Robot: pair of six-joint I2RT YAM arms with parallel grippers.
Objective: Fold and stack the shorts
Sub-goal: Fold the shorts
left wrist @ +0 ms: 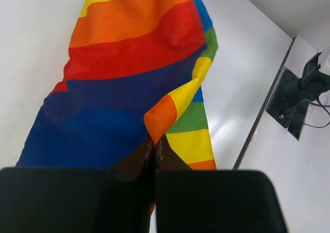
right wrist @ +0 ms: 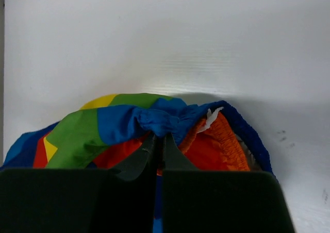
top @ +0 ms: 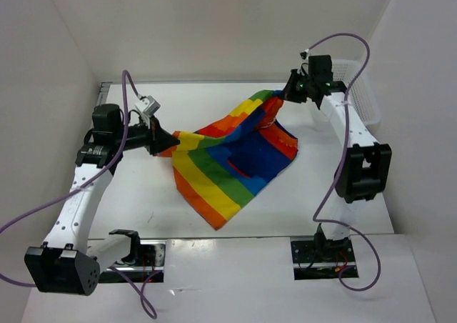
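I should use my left gripper to lay the held corner (top: 170,152) over the shorts' lower leg (top: 213,189), which slants toward the table's near edge, and then grip the shorts again to straighten them.
The rainbow-striped shorts (top: 228,158) hang stretched between both grippers above the white table, their lower part resting on it. My left gripper (top: 163,143) is shut on an orange corner of the shorts (left wrist: 161,117) at the left. My right gripper (top: 287,92) is shut on a bunched blue part of the waistband (right wrist: 157,122) at the back right. A white bit of tag or drawstring (right wrist: 211,118) shows by the orange elastic band.
A white mesh basket (top: 357,87) stands at the back right behind the right arm. White walls close in the table (top: 143,194) at the back and sides. The arm mounts (top: 321,255) sit at the near edge.
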